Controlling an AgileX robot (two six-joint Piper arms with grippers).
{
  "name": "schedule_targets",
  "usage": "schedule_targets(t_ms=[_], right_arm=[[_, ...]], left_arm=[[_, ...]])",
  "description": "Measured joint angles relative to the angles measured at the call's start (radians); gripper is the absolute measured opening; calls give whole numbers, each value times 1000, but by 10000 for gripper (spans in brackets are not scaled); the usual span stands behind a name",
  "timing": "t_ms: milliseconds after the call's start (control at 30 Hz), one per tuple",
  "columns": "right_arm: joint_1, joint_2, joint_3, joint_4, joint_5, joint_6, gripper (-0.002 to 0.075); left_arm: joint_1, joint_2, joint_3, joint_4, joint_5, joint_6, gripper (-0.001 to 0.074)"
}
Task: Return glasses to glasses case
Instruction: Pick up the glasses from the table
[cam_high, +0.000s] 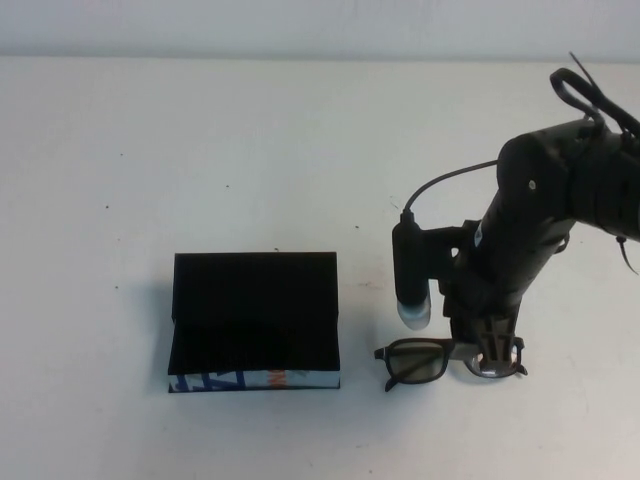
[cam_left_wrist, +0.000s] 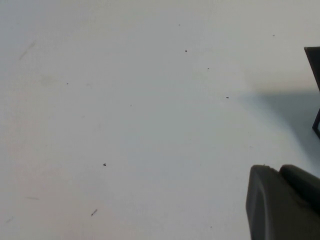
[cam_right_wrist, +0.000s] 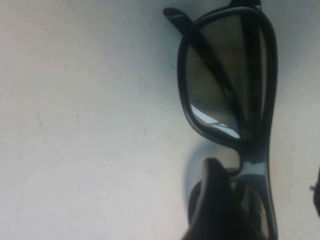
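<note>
The robot's open fingers are on both sides of the folded glasses' narrow frame (cam_right_wrist: 261, 187), so the right gripper should keep going down until it can close across the bridge (cam_high: 463, 351).
The glasses (cam_high: 415, 362), dark-framed with their arms folded, lie flat on the white table at the front right. My right gripper (cam_high: 490, 350) is down over their right half, pointing at the table. In the right wrist view my right gripper (cam_right_wrist: 266, 176) is open. One finger (cam_right_wrist: 216, 200) is on one side of the frame's bridge (cam_right_wrist: 252, 157) and the other shows only at the picture's edge. The glasses case (cam_high: 255, 310) lies open left of the glasses, black inside, with a blue, white and orange front side. My left gripper (cam_left_wrist: 281, 171) hovers shut over bare table beside the case's edge (cam_left_wrist: 315, 65).
The right arm's wrist camera (cam_high: 410, 275) hangs just behind the glasses. A narrow strip of table separates the glasses case from the glasses. White table (cam_high: 200, 150) stretches behind and to the left of the case.
</note>
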Motion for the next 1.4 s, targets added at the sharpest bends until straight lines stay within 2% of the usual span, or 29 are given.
schedule_targets(t_ms=[800, 1267, 1400], right_arm=[[0, 114, -37, -32, -20, -34, 370], [0, 114, -37, -32, 38, -34, 242], [0, 114, -37, -32, 51, -34, 183]], left_arm=[[0, 0, 0, 0, 0, 0, 0], [0, 0, 0, 0, 0, 0, 1], [0, 0, 0, 0, 0, 0, 1]])
